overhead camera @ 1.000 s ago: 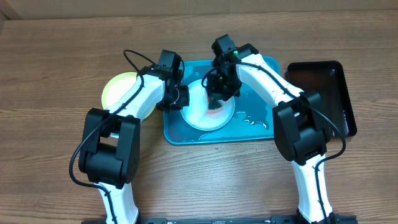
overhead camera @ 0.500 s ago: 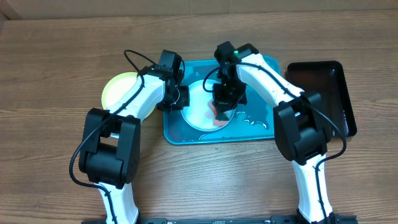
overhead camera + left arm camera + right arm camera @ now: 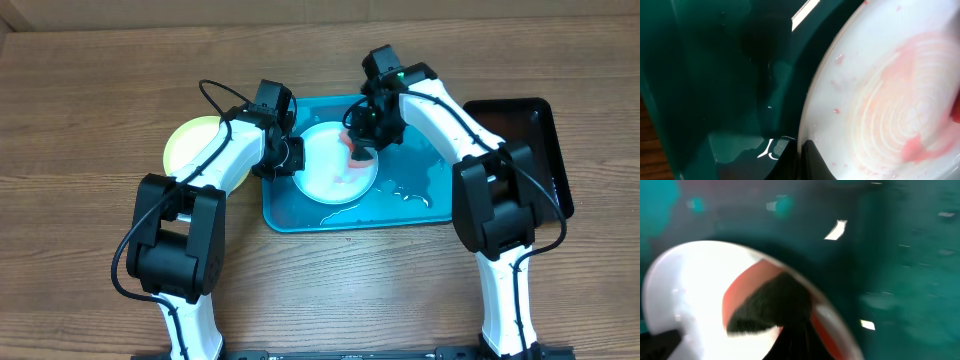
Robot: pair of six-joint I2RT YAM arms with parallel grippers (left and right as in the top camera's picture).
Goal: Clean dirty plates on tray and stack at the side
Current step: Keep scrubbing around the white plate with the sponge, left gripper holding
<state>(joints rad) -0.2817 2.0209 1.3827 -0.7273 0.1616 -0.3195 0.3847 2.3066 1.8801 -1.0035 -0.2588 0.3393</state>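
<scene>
The red sponge is at the edge of the plate, and pink sauce is on the middle point(image 3: 338, 180), so my right gripper should sweep the red sponge back toward my left gripper's side point(image 3: 308, 182).
A pale white plate point(image 3: 330, 178) lies in the turquoise tray point(image 3: 415, 212), with faint pink sauce rings point(image 3: 900, 100) across its middle. My left gripper point(image 3: 293, 156) is shut on the plate's left rim, one finger point(image 3: 812, 162) on top and the other beneath. At the plate's far right edge my right gripper point(image 3: 364, 138) is shut on a red sponge point(image 3: 354, 150). The blurred right wrist view shows the sponge point(image 3: 742, 292) on the plate point(image 3: 685, 290), its dark scouring side facing up. A green-rimmed plate point(image 3: 190, 142) sits on the table left of the tray.
A narrower black tray point(image 3: 520, 150) stands to the right of the turquoise one. Water puddles point(image 3: 408, 192) lie on the tray floor right of the plate. Bare wooden table point(image 3: 330, 290) stretches in front of the tray.
My right gripper swept the sponge toward the plate's near side, then back up to its far right edge. The left gripper has kept its hold on the rim.
</scene>
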